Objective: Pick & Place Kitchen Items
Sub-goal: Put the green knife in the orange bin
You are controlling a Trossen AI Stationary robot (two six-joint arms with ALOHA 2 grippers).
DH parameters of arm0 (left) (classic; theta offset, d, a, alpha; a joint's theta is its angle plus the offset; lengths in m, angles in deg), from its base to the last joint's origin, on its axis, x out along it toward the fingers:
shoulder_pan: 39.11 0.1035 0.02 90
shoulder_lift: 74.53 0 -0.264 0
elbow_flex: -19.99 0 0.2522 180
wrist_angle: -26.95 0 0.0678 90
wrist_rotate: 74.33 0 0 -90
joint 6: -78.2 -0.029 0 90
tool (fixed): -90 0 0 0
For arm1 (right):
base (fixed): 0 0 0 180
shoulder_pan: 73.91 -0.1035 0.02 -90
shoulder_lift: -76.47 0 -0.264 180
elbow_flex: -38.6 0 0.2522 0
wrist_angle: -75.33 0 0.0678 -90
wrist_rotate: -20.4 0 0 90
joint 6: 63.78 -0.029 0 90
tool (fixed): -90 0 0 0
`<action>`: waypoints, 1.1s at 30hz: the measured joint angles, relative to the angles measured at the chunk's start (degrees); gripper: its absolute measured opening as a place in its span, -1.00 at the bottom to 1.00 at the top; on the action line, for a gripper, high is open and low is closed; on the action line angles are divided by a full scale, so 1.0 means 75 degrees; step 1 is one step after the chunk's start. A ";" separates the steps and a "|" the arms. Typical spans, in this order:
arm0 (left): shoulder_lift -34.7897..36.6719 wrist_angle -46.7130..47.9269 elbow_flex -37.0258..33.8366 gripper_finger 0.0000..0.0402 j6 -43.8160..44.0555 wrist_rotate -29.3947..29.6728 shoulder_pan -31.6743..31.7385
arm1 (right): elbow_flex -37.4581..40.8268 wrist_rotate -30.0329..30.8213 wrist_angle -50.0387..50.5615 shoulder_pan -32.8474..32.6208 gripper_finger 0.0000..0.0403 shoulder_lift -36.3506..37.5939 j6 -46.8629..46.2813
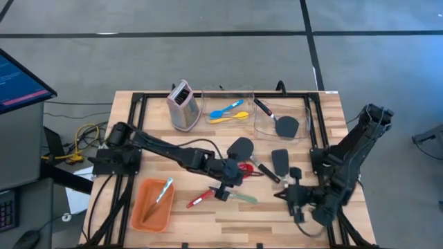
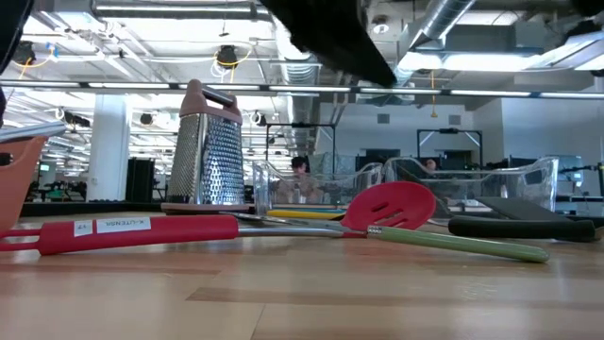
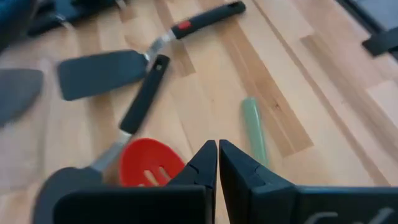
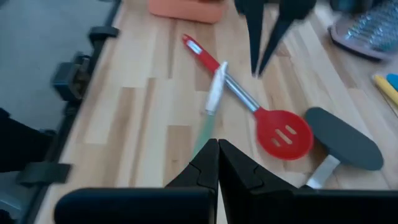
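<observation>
Next, my left gripper opens, grabs the green-handled tool by its middle (image 4: 209, 114) and moves it away to the tray first, because the tool lies across the red spoon's handle (image 4: 219, 70).
A red long-handled slotted spoon (image 1: 208, 197) lies flat on the wooden table, its head (image 3: 149, 165) beside two black spatulas (image 1: 241, 147) (image 1: 280, 160). A thin green-handled tool (image 1: 242, 198) lies across the spoon's handle (image 4: 233, 87). My left gripper (image 1: 223, 189) is shut and hovers above the spoon and the green tool (image 3: 254, 127), fingers pointing down (image 4: 256, 71). My right gripper (image 1: 280, 196) is shut too, over the near right part of the table, clear of everything. Blue and yellow spoons (image 1: 230, 113) lie in a clear bin.
An orange tray (image 1: 142, 214) at the near left holds a blue-handled tool (image 1: 163, 190). A metal grater (image 1: 183, 105) stands at the far edge beside two clear bins (image 1: 239, 90); the right bin holds a black spatula (image 1: 285, 126). Bare wood lies along the near edge.
</observation>
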 joint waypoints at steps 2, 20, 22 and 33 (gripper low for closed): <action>-0.0280 0.0096 -0.0003 -0.99 0.0000 -0.0036 -0.0035 | 0.0000 0.0248 0.0024 -0.0337 -1.00 0.0003 -0.0226; -0.1047 -0.0172 -0.0013 -0.53 0.0035 0.0058 -0.0297 | 0.0000 0.0806 0.0071 -0.1358 -1.00 0.0003 -0.0747; -0.1119 -0.0309 -0.0049 -0.42 0.0143 0.0055 -0.0297 | 0.0000 0.0807 0.0069 -0.1358 -1.00 0.0003 -0.0747; -0.1750 -0.0539 -0.0077 -0.09 0.0779 -0.0311 -0.0393 | 0.0003 0.0811 0.0069 -0.1358 -1.00 0.0003 -0.0747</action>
